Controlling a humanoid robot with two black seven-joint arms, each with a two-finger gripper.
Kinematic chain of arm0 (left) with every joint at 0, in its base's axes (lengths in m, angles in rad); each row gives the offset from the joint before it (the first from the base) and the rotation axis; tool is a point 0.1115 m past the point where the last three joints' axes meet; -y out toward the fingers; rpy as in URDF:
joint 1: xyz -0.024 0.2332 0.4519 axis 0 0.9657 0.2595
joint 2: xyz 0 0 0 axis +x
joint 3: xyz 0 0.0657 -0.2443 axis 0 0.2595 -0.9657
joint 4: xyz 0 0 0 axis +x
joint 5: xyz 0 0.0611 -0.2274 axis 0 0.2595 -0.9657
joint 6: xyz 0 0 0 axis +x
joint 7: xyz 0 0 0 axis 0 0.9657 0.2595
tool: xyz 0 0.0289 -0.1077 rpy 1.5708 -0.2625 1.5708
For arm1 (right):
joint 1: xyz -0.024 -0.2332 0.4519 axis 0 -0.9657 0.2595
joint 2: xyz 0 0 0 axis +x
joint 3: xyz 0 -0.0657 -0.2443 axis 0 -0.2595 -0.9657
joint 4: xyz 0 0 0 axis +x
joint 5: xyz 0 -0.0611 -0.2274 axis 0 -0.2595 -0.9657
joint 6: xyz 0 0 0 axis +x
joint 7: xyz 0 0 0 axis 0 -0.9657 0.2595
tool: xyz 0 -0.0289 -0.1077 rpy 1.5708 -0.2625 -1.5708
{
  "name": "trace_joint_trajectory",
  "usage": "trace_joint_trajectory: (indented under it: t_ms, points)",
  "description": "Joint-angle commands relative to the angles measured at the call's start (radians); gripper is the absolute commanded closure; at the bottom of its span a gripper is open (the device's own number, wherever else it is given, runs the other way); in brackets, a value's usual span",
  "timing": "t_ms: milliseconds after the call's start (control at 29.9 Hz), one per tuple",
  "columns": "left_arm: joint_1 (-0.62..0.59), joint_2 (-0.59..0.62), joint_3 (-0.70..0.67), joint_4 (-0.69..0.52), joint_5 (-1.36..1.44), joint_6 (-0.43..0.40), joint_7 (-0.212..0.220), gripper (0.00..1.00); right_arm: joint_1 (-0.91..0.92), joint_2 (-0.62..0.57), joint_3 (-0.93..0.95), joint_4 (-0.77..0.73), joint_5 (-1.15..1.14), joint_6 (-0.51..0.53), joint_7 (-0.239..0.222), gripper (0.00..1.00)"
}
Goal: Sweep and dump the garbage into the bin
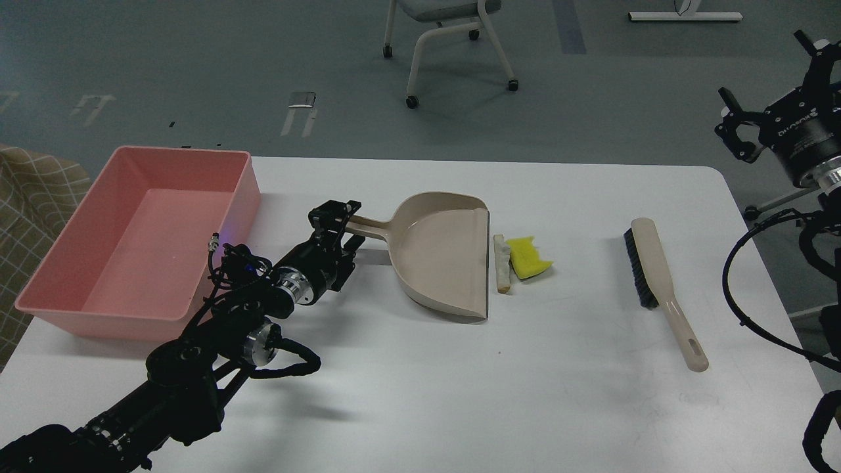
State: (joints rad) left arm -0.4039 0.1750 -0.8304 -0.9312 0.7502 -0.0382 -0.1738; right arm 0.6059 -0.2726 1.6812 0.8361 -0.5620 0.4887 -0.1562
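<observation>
A raised rim (398,216) curves around the beige dustpan's back (443,256). The dustpan should therefore hold the bread slice and sponge chunk in when I carry it.
The garbage lies mid-table: a white bread slice (502,263) with brown crust, and a yellow sponge chunk (529,257) touching its right side. Both sit just right of the beige dustpan (441,254), at its open lip. The dustpan's handle (368,227) points left. My left gripper (343,228) is open, its fingers above and below the end of that handle. The pink bin (141,240) stands empty at the table's left. My right gripper (765,75) is open and empty, raised beyond the table's right edge.
A beige hand brush (660,286) with black bristles lies on the right of the white table (460,387), handle toward the front. A wheeled chair (447,39) stands on the floor behind. A checked cloth (33,210) is at far left.
</observation>
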Motion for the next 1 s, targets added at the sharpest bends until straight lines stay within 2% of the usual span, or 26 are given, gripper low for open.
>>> trace_joint_trajectory:
  t_ms: [0, 167, 234, 301, 368, 635, 702, 769, 970]
  points:
    - [-0.009, 0.001, 0.001, 0.0, 0.0, 0.001, -0.001, 0.57, 0.0, 0.0, 0.0, 0.0, 0.001, 0.0, 0.0, 0.0]
    - [-0.02, 0.0, 0.016, 0.0, 0.0, 0.008, -0.026, 0.77, 0.0, 0.001, 0.0, 0.0, 0.001, 0.0, 0.0, 0.0]
    - [-0.021, 0.0, 0.025, 0.0, 0.0, 0.008, -0.035, 0.81, 0.0, 0.0, 0.0, 0.0, -0.001, 0.0, 0.0, 0.0]
    - [-0.023, 0.0, 0.04, 0.0, 0.0, 0.008, -0.058, 0.91, 0.0, 0.0, 0.0, -0.002, -0.001, 0.0, 0.0, 0.0]
    - [-0.024, -0.002, 0.056, 0.0, 0.0, 0.009, -0.07, 0.96, 0.0, 0.0, 0.0, -0.002, -0.001, 0.0, 0.0, 0.0]
    - [-0.038, 0.012, 0.06, -0.011, 0.018, 0.014, -0.085, 1.0, 0.0, 0.0, 0.0, 0.0, -0.001, 0.0, 0.0, 0.0]
    - [-0.039, 0.029, 0.06, -0.024, 0.073, 0.014, -0.101, 1.0, 0.0, -0.005, 0.0, 0.011, -0.003, 0.0, 0.0, 0.0]
    - [-0.041, 0.073, 0.059, -0.058, 0.176, 0.014, -0.124, 1.0, -0.001, -0.048, -0.009, 0.038, -0.007, 0.0, 0.001, 0.0]
    - [-0.039, 0.135, 0.06, -0.098, 0.221, 0.011, -0.127, 1.0, -0.061, -0.177, -0.02, 0.119, -0.018, 0.0, 0.001, 0.0]
